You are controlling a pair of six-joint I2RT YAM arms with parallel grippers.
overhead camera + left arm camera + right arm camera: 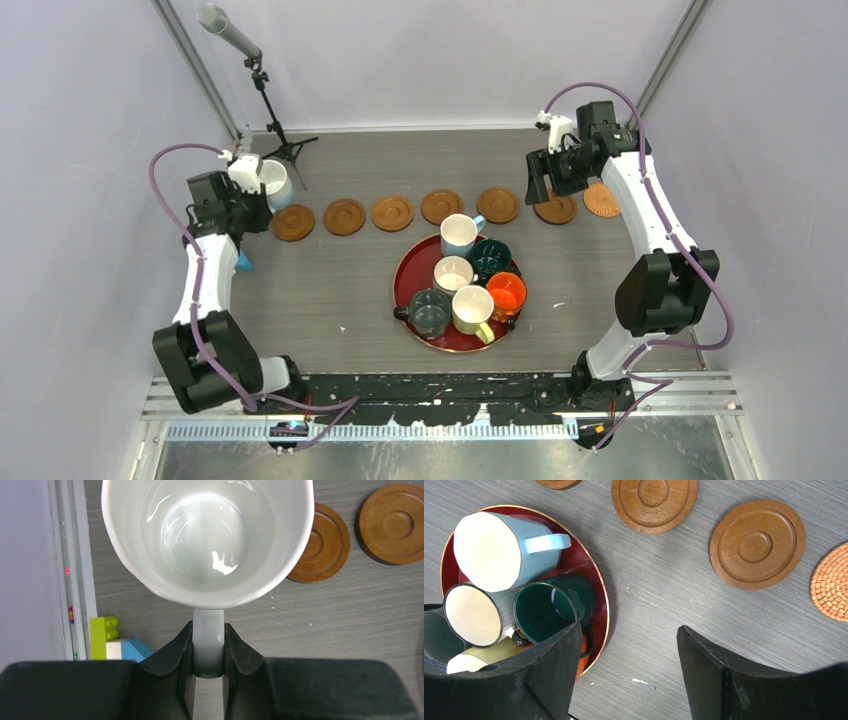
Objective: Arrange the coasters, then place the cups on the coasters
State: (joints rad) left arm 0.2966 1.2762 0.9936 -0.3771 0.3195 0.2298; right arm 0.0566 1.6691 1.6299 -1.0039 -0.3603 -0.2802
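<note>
My left gripper is holding the white cup [275, 180], which hangs upright by its handle beside the empty end coaster [293, 223]. It should keep lowering the cup across until the cup's base sits there.
Several brown wooden coasters [392, 212] lie in a row across the table's far half. My left gripper [208, 647] is shut on the handle of a white cup [207, 540], held above the table left of the leftmost coaster [322, 547]. The other cups stand on a dark red tray [405, 275]: light blue [489, 550], cream [471, 615], dark teal [541, 612], orange [506, 292], grey-green [430, 312], pale yellow [472, 308]. My right gripper [629, 645] hangs open and holds nothing, over the table near the row's right-hand coasters [756, 542].
A woven orange round mat [831, 582] lies at the row's right end. Green and blue toy blocks [112, 640] sit by the left wall under my left arm. A microphone stand [262, 90] rises at the back left corner.
</note>
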